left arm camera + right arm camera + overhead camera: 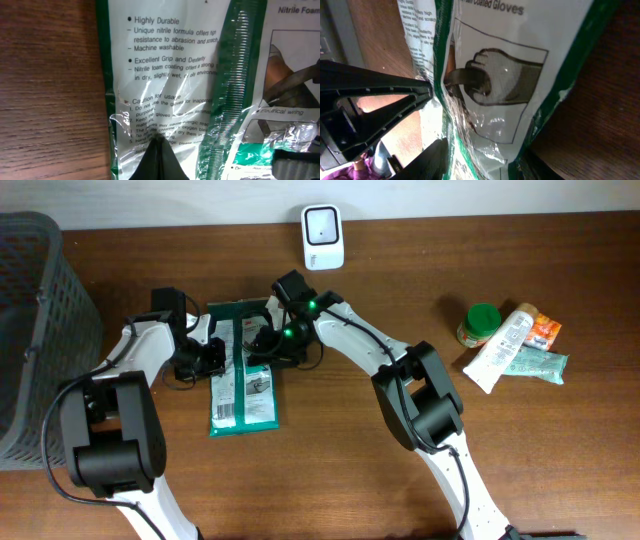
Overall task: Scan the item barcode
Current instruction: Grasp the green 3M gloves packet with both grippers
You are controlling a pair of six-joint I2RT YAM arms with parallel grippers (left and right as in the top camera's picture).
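Note:
My left gripper pinches the packet's film [160, 131] and my right gripper is still part open at the other edge [487, 154]. My left gripper should open before my right gripper lifts the packet.
The item is a green-and-white glove packet [243, 385] lying flat on the table, its barcode [226, 412] showing near the front end. My left gripper [217, 357] is at the packet's left edge. In the left wrist view its fingertips [160, 145] meet in a point, pinching the crinkled film of the packet [170, 75]. My right gripper [264, 343] is at the packet's far right side. In the right wrist view the packet [495, 90] runs between the two dark fingers of the right gripper [485, 156], which are part open. A white scanner [323, 235] stands at the back edge.
A grey mesh basket [35, 330] stands at the far left. On the right lie a green-lidded jar [480, 323], a white tube [500, 348], an orange pack [543, 330] and a teal pack [538, 364]. My right arm crosses the table's middle.

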